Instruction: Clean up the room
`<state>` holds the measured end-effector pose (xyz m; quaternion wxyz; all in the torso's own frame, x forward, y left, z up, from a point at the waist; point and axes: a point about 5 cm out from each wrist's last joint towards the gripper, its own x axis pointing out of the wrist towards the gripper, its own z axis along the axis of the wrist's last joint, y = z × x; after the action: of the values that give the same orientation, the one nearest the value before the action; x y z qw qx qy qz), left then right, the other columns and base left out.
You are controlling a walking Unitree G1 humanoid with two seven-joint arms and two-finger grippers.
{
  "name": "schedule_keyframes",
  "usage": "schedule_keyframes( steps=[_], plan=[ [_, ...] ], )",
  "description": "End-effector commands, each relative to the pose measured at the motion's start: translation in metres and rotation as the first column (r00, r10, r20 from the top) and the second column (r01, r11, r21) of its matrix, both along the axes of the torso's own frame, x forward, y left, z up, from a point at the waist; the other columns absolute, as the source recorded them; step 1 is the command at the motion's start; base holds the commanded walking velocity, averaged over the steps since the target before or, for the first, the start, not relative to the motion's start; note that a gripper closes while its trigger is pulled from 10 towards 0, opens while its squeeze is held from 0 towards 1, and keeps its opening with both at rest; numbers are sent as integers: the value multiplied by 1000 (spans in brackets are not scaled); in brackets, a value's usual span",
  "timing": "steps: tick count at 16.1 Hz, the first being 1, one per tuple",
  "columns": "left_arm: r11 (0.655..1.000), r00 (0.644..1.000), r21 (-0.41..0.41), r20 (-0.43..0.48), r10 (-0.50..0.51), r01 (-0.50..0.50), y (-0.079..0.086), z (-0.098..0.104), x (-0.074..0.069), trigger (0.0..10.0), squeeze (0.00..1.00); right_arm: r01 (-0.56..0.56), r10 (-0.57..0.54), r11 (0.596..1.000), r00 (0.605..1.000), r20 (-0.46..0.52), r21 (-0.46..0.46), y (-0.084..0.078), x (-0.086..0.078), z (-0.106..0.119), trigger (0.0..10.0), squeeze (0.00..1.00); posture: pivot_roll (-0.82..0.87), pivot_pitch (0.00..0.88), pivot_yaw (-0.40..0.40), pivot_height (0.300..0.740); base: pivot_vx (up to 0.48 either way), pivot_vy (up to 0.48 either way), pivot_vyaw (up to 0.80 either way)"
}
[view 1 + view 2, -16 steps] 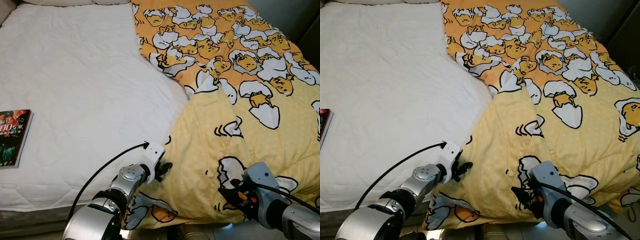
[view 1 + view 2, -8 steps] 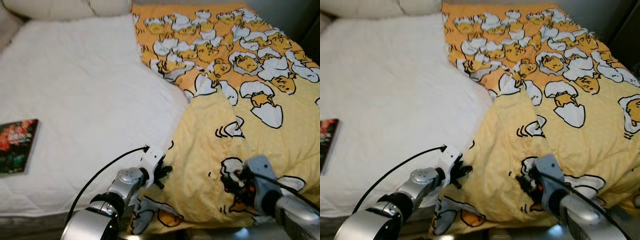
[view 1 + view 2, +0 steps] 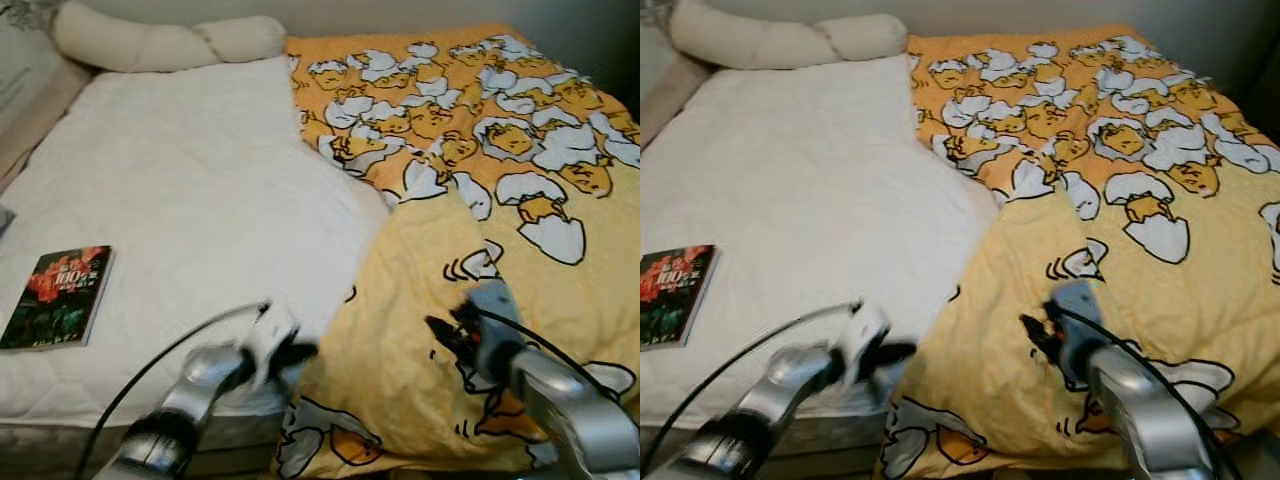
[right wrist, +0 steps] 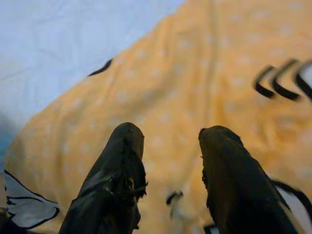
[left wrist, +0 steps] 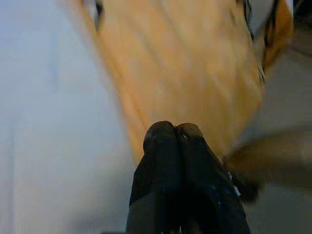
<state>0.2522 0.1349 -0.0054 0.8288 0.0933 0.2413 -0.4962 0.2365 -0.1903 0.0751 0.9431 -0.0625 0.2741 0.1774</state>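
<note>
My gripper is to pull the yellow duvet (image 3: 385, 325) toward the foot of the bed, and the duvet's edge should then become straight, because the fabric slants loosely across the white mattress.
A yellow duvet (image 3: 480, 200) printed with egg characters covers the right half of the bed, its near corner folded back over itself. My left gripper (image 3: 297, 353) is blurred at the duvet's left edge near the foot of the white mattress (image 3: 180, 200); in the left wrist view its fingers (image 5: 170, 141) are pressed together with nothing between them. My right gripper (image 3: 440, 332) hovers over the folded yellow part, and in the right wrist view its fingers (image 4: 124, 146) stand apart above the fabric. A book (image 3: 58, 297) with a dark cover lies on the mattress at the left.
A long white bolster pillow (image 3: 160, 40) lies along the head of the bed. Another pillow (image 3: 25, 75) sits at the far left corner. The floor (image 5: 287, 97) shows beside the bed's foot.
The camera has tilted up, bringing the pillows into view. My right gripper has sunk a little and moved forward over the duvet. My left gripper has moved left, away from the duvet.
</note>
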Motion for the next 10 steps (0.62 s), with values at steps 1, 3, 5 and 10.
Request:
schedule_keyframes(
  steps=[1, 3, 5, 10],
  plan=[
    [999, 999, 29, 15, -28, 28, 6, 2, -3, 0, 0, -32, 32, 999, 999, 4, -16, 5, 5, -3, 10000, 0, -145, 0, 50, 740, 0, 0, 0],
    [988, 985, 51, 95, 142, -148, 17, 5, 6, 0, 0, -45, 45, 999, 999, 25, 2, 11, 17, -5, 10000, 0, -133, 0, 38, 740, 0, 0, 0],
    [936, 913, -26, 214, 348, -350, 24, 24, 25, 10000, 0, -49, 48, 998, 998, 47, 28, 22, 26, -6, 10000, 0, -115, 0, 39, 740, 0, 0, 0],
    [729, 646, -276, 340, 683, -626, 47, 72, 39, 10000, 1000, 178, -201, 975, 963, 178, 134, 22, 34, -3, 10000, 1000, -86, 0, 57, 740, 0, 0, 0]
  ],
)
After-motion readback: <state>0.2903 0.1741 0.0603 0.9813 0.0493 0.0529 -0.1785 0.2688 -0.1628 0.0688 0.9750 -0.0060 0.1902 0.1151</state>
